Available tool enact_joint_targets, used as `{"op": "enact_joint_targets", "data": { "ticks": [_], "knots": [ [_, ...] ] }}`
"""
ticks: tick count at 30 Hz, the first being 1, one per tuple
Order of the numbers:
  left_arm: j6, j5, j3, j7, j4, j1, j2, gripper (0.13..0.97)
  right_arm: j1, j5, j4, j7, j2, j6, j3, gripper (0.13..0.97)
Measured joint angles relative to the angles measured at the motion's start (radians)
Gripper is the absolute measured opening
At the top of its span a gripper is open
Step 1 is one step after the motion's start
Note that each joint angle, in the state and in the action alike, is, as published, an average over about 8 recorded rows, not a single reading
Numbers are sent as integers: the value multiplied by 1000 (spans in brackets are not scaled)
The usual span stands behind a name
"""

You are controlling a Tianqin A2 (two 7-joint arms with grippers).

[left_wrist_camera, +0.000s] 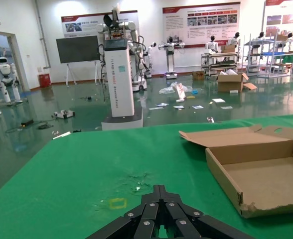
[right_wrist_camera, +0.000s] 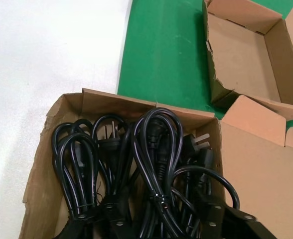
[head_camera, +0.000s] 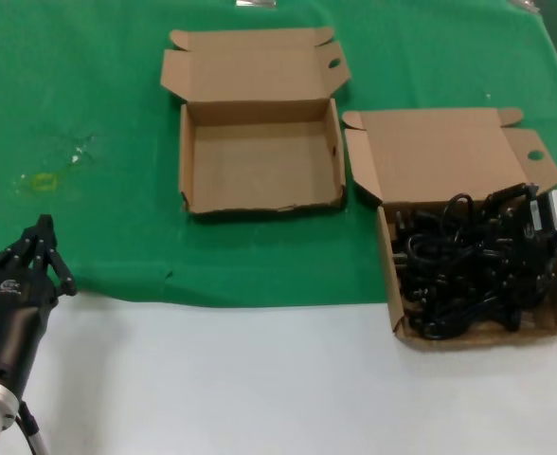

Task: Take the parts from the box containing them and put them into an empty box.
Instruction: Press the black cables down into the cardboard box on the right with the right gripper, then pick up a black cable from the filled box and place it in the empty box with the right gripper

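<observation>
I expect the looped black power cord [right_wrist_camera: 140, 149] to stay bundled and come away from the others when I lift it, because a tie [right_wrist_camera: 161, 200] holds it tightly together.
The black power cords [head_camera: 468, 261] lie tangled in the squarish brown box [head_camera: 389, 284] at the right, its lid folded back. In the right wrist view the cords [right_wrist_camera: 156, 149] fill this box [right_wrist_camera: 42, 164]. My right gripper [head_camera: 523, 226] is down among them, open, its jaws spread either side of a looped bundle [right_wrist_camera: 146, 216]. The empty wide brown box [head_camera: 260, 156] stands open on the green cloth to the left; it also shows in the right wrist view [right_wrist_camera: 241, 55] and the left wrist view [left_wrist_camera: 266, 174]. My left gripper [head_camera: 42, 223] is shut and empty at the near left [left_wrist_camera: 160, 189].
A green cloth [head_camera: 98, 104] covers the far part of the table; the near part is bare white [head_camera: 222, 379]. A small yellow mark [head_camera: 44, 180] sits on the cloth at the left. The cord box's lid [head_camera: 440, 152] lies flat beside the empty box.
</observation>
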Motion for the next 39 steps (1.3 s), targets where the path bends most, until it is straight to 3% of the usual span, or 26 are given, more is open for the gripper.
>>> {"op": "enact_joint_targets", "data": {
  "ticks": [2, 10, 19, 31, 39],
  "knots": [
    [0, 0, 0, 0, 0, 0, 0, 144, -1, -1, -2, 1, -1, -2, 2, 627],
    [0, 0, 0, 0, 0, 0, 0, 144, -5, -8, -10, 1, -6, -7, 5, 410],
    [0, 0, 0, 0, 0, 0, 0, 144, -9, -13, 26, 29, 6, -14, 15, 263],
    [0, 0, 0, 0, 0, 0, 0, 144, 29, 7, 129, 164, 40, -73, 46, 216],
    [0, 0, 0, 0, 0, 0, 0, 144, 79, 24, 115, 239, -25, -56, 59, 215]
  ]
}}
